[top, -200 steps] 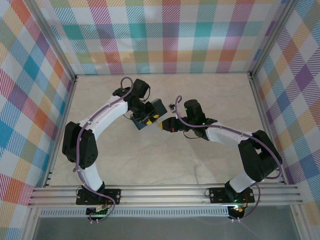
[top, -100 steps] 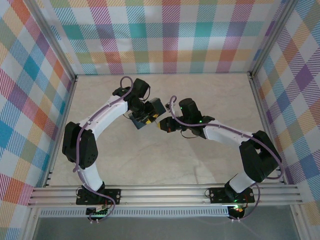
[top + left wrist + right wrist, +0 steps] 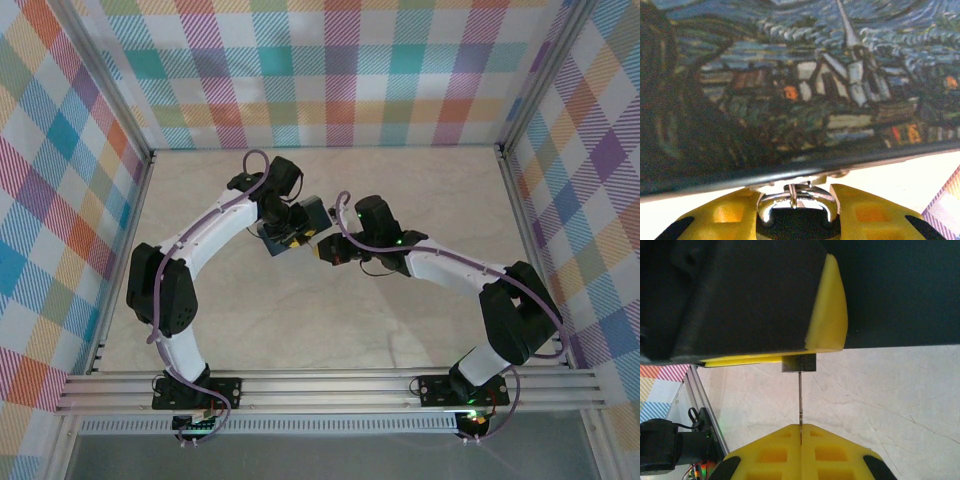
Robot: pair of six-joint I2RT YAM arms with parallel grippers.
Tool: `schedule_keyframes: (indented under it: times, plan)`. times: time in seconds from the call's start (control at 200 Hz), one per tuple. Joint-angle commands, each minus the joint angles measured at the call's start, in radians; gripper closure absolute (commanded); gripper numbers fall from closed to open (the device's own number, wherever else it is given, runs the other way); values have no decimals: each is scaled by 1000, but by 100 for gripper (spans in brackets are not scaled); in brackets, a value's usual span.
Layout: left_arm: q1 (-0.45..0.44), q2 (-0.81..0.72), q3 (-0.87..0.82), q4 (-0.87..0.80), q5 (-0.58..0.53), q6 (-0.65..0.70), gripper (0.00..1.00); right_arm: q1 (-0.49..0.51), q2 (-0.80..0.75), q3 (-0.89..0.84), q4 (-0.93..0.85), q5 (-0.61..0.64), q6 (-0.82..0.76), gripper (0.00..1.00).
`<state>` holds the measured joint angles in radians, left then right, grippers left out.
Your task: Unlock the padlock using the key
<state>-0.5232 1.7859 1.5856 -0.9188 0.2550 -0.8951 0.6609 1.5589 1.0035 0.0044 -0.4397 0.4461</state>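
My right gripper should pull the key back and come in level, facing the keyhole, because it slants down over the padlock's body (image 3: 799,363) and the keyhole faces away from view.
My left gripper (image 3: 796,192) is shut on the tiny padlock (image 3: 795,199). Its shiny shackle loop shows between the yellow fingers, pressed up near the edge of the dark blue tin (image 3: 790,85). In the right wrist view, my right gripper (image 3: 801,427) is shut on the thin key (image 3: 800,395), seen edge-on. The key's blade rises straight to the underside of the small dark padlock body (image 3: 799,363), which sits below the left gripper's yellow finger (image 3: 827,315). Whether the tip is inside the keyhole cannot be told. From above, the left gripper (image 3: 290,232) and the right gripper (image 3: 322,250) meet mid-table.
The blue tin with swirly print (image 3: 312,210) lies just behind the two grippers. The marbled tabletop (image 3: 400,330) is walled by plaid panels, and an aluminium rail (image 3: 330,385) runs along the near edge.
My right gripper has moved left with the key, closing the gap to the left gripper and the padlock. The left arm has hardly moved.
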Motion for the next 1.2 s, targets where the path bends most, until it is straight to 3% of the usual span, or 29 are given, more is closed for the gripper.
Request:
schedule_keyframes:
  times: [0.0, 0.095, 0.28, 0.695, 0.925, 1.095, 1.195]
  plan:
    - [-33, 6, 32, -78, 32, 27, 92, 14, -8, 102, -2, 69, -38, 100]
    - [-38, 8, 42, -83, 33, 19, 92, 37, 20, 145, -67, 110, -64, 100]
    - [-34, -9, 8, -31, 67, -52, 92, 38, 25, 85, 66, 62, 6, 100]
    - [48, -99, -73, 37, 48, -170, 92, 26, -70, -73, 116, 80, 137, 100]
    - [54, -145, -110, 57, 14, -302, 90, 1, -122, -317, 484, 95, 338, 100]
    - [52, -145, -96, 47, 19, -355, 90, -6, -43, -438, 906, 93, 499, 100]
    - [51, -143, -87, 62, 23, -368, 90, -12, 17, -465, 1064, 99, 575, 100]
